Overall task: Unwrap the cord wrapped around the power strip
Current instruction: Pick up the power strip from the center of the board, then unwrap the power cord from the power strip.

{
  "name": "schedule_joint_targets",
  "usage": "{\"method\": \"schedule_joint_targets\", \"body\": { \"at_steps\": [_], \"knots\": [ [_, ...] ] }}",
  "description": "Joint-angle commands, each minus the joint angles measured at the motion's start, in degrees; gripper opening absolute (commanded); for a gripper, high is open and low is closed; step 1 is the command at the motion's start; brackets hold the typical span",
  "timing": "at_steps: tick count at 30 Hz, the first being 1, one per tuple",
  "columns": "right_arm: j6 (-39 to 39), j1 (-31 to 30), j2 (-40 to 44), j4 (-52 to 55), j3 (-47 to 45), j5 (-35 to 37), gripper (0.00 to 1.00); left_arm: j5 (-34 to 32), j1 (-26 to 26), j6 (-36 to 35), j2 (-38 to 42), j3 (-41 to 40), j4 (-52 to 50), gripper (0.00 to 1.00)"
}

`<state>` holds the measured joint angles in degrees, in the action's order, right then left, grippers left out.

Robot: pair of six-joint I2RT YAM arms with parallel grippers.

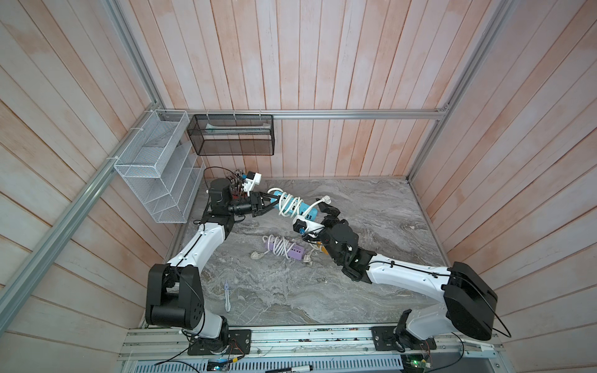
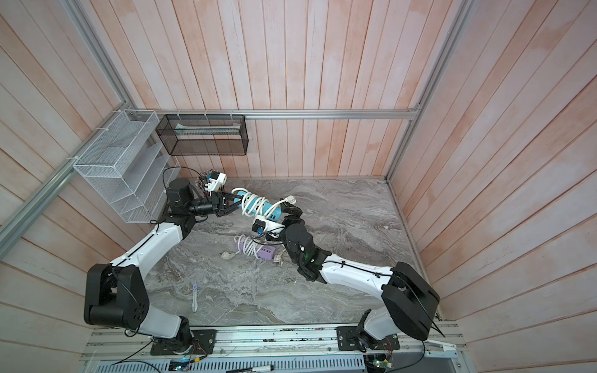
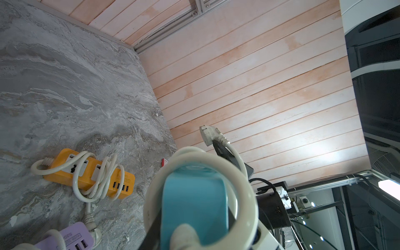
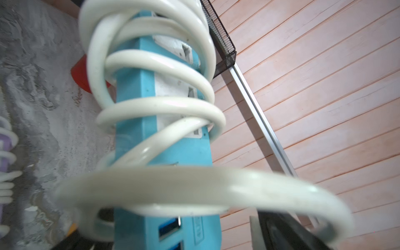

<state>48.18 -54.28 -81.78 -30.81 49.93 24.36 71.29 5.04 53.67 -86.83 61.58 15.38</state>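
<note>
The cord's loose loop [image 4: 204, 187] rests across the right gripper's open fingers at the power strip's USB end, so the robot's right gripper should first back off, then pinch the cord [image 1: 316, 203] close to its plug.
A blue power strip [image 1: 302, 208] [image 2: 265, 209] hangs above the table, with a white cord [image 1: 284, 202] coiled around it in several loops. My left gripper [image 1: 269, 202] [image 3: 192, 223] is shut on the strip's cord end, with dark fingers [image 3: 153, 227] on both sides of the blue body [image 3: 194, 201]. The cord's plug [image 1: 324, 199] [image 3: 208, 134] sticks out free near the USB end. My right gripper [image 1: 325, 211] [image 4: 173, 238] stands open around that USB end. One loose loop [image 4: 194, 190] crosses in front of its jaws.
A purple power strip [image 1: 287, 250] with a wrapped cord lies mid-table, and an orange one [image 3: 86, 173] lies beside it, under my right arm. A white wire rack [image 1: 155, 168] and a black mesh basket [image 1: 231, 135] hang at the back left. A small tool [image 1: 227, 295] lies near the front.
</note>
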Motion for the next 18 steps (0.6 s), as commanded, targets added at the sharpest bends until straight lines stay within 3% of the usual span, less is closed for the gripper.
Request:
{"method": "schedule_joint_targets", "body": {
  "at_steps": [1,5,9,18],
  "knots": [
    [-15.0,1.1,1.7,18.7,4.1,-8.8,0.99,0.6,-0.2,1.9,-0.1,-0.4,5.5,0.0],
    [-22.9,3.6,1.6,28.8,6.4,-18.7,0.99,1.5,0.1,4.6,-0.4,-0.5,8.9,0.0],
    [-31.7,8.2,1.6,34.6,8.0,-36.2,0.99,1.6,0.5,5.5,-1.0,-0.4,10.0,0.0],
    [-43.2,16.9,4.7,31.9,7.5,-60.4,0.98,1.4,1.4,11.9,-4.3,-2.1,19.3,0.0]
  ]
}}
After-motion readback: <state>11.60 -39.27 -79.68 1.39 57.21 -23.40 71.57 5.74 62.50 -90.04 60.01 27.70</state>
